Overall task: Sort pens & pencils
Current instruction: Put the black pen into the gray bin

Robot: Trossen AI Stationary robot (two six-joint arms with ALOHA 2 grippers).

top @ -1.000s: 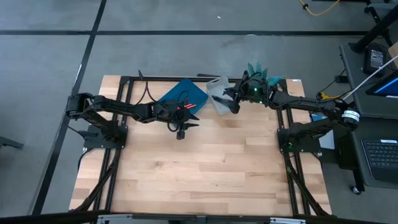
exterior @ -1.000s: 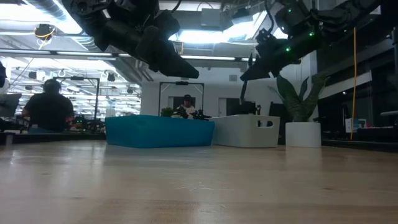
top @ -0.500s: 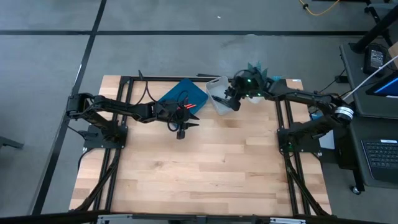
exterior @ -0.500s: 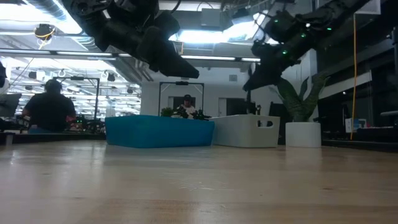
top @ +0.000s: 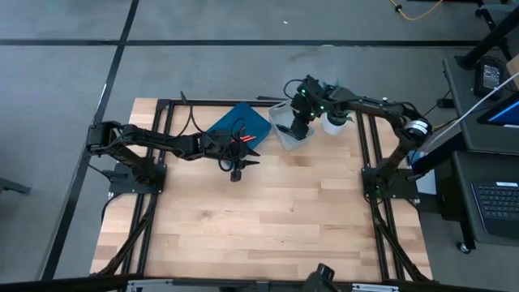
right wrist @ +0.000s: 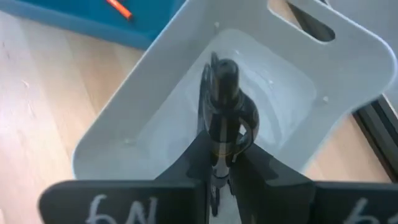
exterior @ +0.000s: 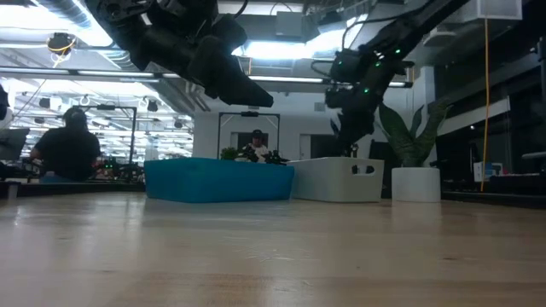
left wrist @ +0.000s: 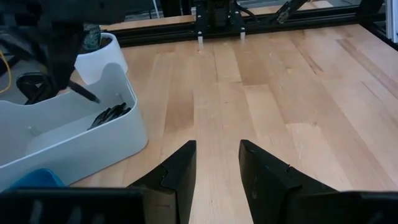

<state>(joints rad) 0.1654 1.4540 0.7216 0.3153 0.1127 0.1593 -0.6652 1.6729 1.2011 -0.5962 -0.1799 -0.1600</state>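
The black pen (right wrist: 225, 84) is over the white bin and lined up with the pens below. My right gripper keeps going down and lets go near the bin's bottom (right wrist: 270, 93).
My right gripper (right wrist: 219, 157) hangs over the white bin (top: 285, 128), shut on a black pen (right wrist: 224, 87) whose free end points down into the bin. More black pens (left wrist: 109, 114) lie on the floor of that bin (left wrist: 74, 146). Red and orange pencils (top: 244, 139) lie in the blue bin (top: 243, 122) next to it; one orange pencil (right wrist: 118, 7) shows in the right wrist view. My left gripper (left wrist: 217, 165) is open and touches nothing, hovering above bare table (top: 236, 170) on the near side of the blue bin. My right gripper pinches the black pen between its two fingers at the pen's upper end (right wrist: 219, 142), coming from above and pointing down. The pen is lifted clear and runs on past the fingertips, slanting down toward the bin floor (left wrist: 86, 95).
A white plant pot (top: 333, 122) stands just right of the white bin, close to my right arm. Black frame rails (top: 166, 109) border the table's far, left and right sides. Bare wood (top: 268, 219) stretches across the near half. People (exterior: 68, 149) sit in the room beyond.
My right gripper has stayed over the white bin and tipped from a slant to pointing nearly straight down, carrying the pen lower toward the bin.
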